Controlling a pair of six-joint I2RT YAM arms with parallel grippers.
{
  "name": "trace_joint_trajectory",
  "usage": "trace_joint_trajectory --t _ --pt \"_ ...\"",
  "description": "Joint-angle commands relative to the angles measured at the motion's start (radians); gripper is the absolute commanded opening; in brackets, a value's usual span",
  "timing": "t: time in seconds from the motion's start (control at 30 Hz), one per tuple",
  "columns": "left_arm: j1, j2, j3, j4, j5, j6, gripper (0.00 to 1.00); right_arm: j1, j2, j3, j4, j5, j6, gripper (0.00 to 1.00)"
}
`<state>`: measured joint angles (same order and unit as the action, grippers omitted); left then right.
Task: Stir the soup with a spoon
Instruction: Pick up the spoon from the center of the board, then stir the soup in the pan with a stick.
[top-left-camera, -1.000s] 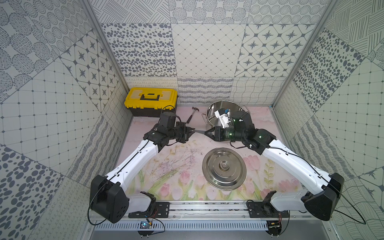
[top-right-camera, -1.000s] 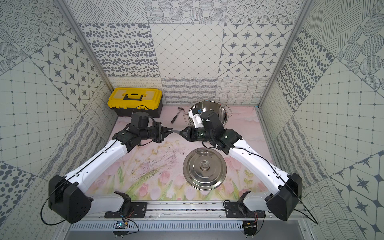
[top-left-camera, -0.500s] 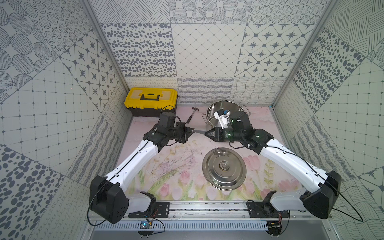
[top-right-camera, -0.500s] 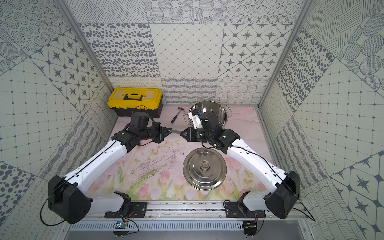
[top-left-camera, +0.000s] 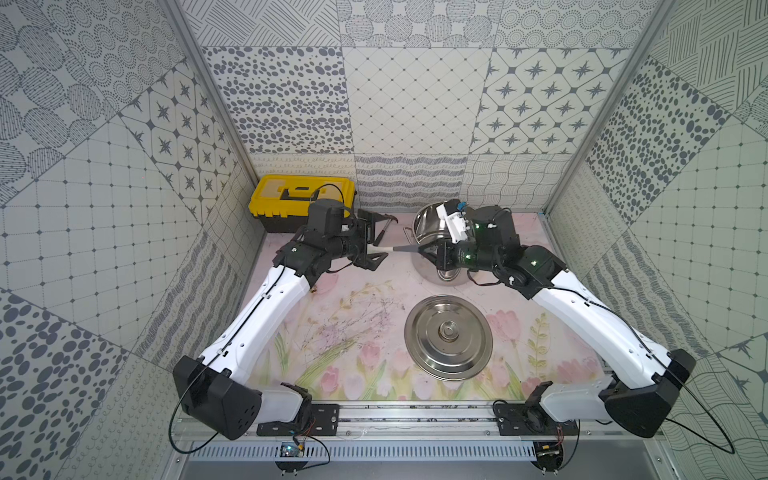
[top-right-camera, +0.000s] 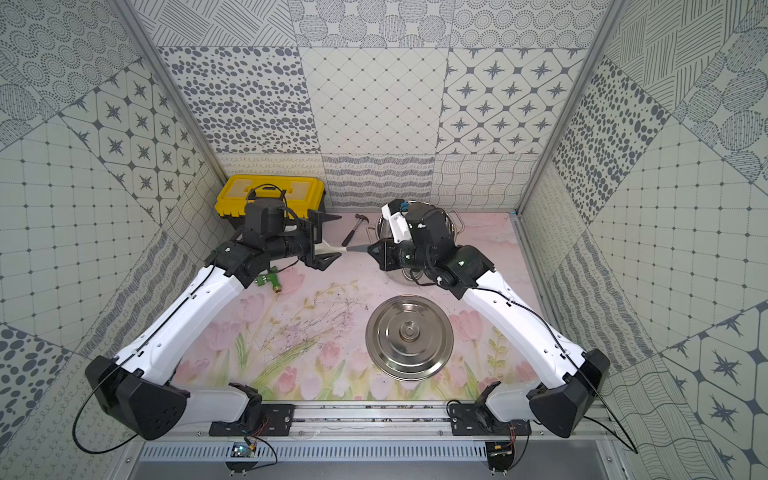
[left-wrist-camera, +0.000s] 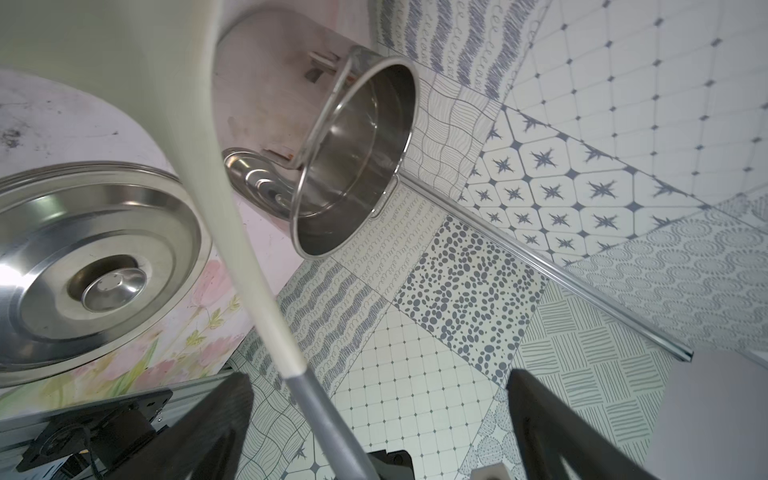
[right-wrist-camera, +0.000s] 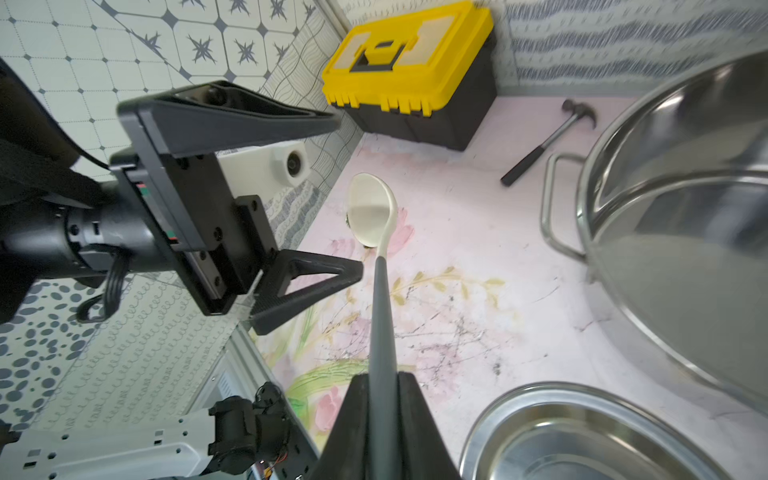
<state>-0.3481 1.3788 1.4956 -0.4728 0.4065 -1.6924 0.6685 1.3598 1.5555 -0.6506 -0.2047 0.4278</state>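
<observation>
My left gripper's open fingers are on both sides of the spoon's cream bowl (top-left-camera: 379, 249). My left gripper should therefore move out of the way before my right gripper swings the spoon into the pot (top-left-camera: 430, 220).
The spoon (top-left-camera: 395, 248) hangs level above the mat, left of the steel pot (top-left-camera: 426, 226). My right gripper (top-left-camera: 422, 250) is shut on its dark grey handle (right-wrist-camera: 382, 299), in front of the pot. The spoon's neck (right-wrist-camera: 372, 216) lies between the fingers of my left gripper (top-left-camera: 379, 239), which is open and clear of it. In the left wrist view the spoon (left-wrist-camera: 232, 232) runs between the spread fingers (left-wrist-camera: 224, 399) without touching them. The pot (left-wrist-camera: 357, 158) shows bare steel inside; no soup is visible.
The pot's lid (top-left-camera: 449, 336) lies knob up on the floral mat, in front of the pot. A yellow and black toolbox (top-right-camera: 232, 199) stands at the back left, with a small hammer (top-right-camera: 355, 230) between it and the pot. A green fitting (top-right-camera: 268, 280) lies by the left arm.
My left gripper was shut on the spoon's neck and has now opened wide, letting go. The right gripper has tightened on the handle. Both arms have risen, the left one more.
</observation>
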Motion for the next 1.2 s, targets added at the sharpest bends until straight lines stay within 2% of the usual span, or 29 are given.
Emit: trace_joint_trajectory --t 0.0,0.13,0.27,0.43,0.6,0.73,0.87,1.07,1.17 --pt "0.018 0.046 0.259 -0.266 -0.033 0.297 1.00 -0.047 0.009 0.121 -0.074 0.169 -0.183 0.00" --pt "0.020 0.071 0.371 -0.364 -0.064 0.415 0.99 -0.073 0.019 0.204 -0.124 0.340 -0.342 0.00" --pt "0.020 0.074 0.394 -0.424 -0.091 0.492 1.00 -0.078 0.046 0.251 -0.164 0.517 -0.462 0.00" --pt "0.021 0.092 0.407 -0.472 -0.089 0.572 0.99 -0.084 0.064 0.251 -0.194 0.633 -0.539 0.00" --pt "0.013 0.135 0.452 -0.520 -0.088 0.696 1.00 -0.084 0.068 0.203 -0.259 0.636 -0.536 0.00" --pt "-0.005 0.165 0.475 -0.548 -0.129 0.828 1.00 -0.084 0.051 0.123 -0.285 0.594 -0.495 0.00" --pt "-0.036 0.184 0.476 -0.528 -0.173 0.905 0.99 -0.084 0.058 0.077 -0.296 0.541 -0.455 0.00" --pt "-0.156 0.189 0.494 -0.427 -0.298 1.021 1.00 -0.084 0.124 0.082 -0.298 0.493 -0.412 0.00" --pt "-0.188 0.183 0.477 -0.364 -0.314 1.051 1.00 -0.084 0.176 0.113 -0.296 0.476 -0.411 0.00"
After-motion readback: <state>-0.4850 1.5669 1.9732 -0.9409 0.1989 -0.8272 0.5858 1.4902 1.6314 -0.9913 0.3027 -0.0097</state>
